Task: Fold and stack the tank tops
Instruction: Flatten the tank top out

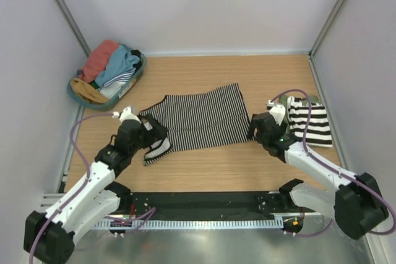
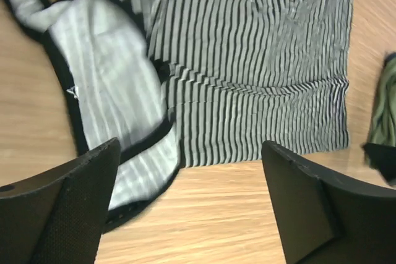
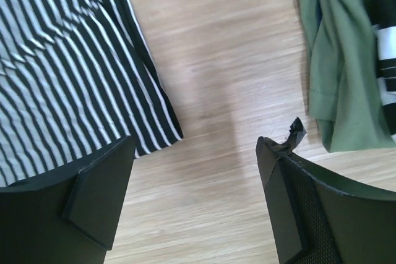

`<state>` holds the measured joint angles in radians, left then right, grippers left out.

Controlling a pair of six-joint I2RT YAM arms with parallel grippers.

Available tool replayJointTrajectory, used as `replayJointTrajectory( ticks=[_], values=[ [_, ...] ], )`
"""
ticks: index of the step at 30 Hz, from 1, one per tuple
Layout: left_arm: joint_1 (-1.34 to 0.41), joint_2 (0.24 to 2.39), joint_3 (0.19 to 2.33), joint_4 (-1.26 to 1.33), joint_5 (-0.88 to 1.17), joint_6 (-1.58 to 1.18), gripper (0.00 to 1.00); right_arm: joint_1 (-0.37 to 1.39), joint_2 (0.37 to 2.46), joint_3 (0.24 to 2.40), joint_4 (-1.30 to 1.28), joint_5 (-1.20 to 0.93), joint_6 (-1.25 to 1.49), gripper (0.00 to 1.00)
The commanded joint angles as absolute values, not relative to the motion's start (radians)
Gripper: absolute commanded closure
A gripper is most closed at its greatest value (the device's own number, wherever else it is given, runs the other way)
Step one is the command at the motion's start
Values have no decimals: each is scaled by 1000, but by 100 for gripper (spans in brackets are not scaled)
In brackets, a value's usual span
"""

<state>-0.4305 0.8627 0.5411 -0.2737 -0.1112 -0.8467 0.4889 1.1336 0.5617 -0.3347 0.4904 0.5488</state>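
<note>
Next, I grab the far hem corner (image 1: 236,85) with my right gripper and pull the top square before folding, since the tank top's hem end (image 1: 245,114) angles toward the back.
A thin-striped black-and-white tank top (image 1: 201,119) lies spread on the wooden table, its straps turned over at the left (image 2: 105,85). My left gripper (image 1: 150,133) is open and empty over its strap end (image 2: 189,214). My right gripper (image 1: 255,129) is open and empty just off its right hem corner (image 3: 195,205). The hem corner shows in the right wrist view (image 3: 74,78). A folded wide-striped top (image 1: 309,122) lies at the right on an olive green top (image 3: 337,60).
A round teal basket (image 1: 137,76) at the back left holds coral, teal blue, striped and mustard tops. White walls with metal posts enclose the table. A black rail (image 1: 204,205) runs along the near edge between the arm bases.
</note>
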Motion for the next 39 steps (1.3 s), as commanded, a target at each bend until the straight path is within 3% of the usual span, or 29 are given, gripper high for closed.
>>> replayJointTrajectory(
  ticks=[1,4,7,12,17,22,30,36,39],
  values=[
    [-460,692,468,-202,-334,-891,2,491,982,542,-218,554,614,13],
    [-459,545,419,-225,-402,-882,1,491,936,538,-206,561,589,13],
    [-459,554,462,-259,-465,-847,0,489,986,575,-160,525,537,11],
    [-457,917,691,-353,-448,-775,0,489,1254,829,-254,462,508,21],
    [-388,1268,975,-451,-322,-689,1,482,1508,1001,-317,465,520,20],
    [-275,1575,1156,-436,-123,-692,13,431,1689,1215,-347,482,520,19],
    [-229,1865,1365,-445,-60,-692,16,351,1992,1498,-376,399,518,20],
    [-227,1997,1495,-462,-58,-684,18,302,2121,1632,-364,286,470,30],
    [-225,2054,1560,-477,-61,-680,21,293,2167,1675,-356,229,439,30]
  ],
)
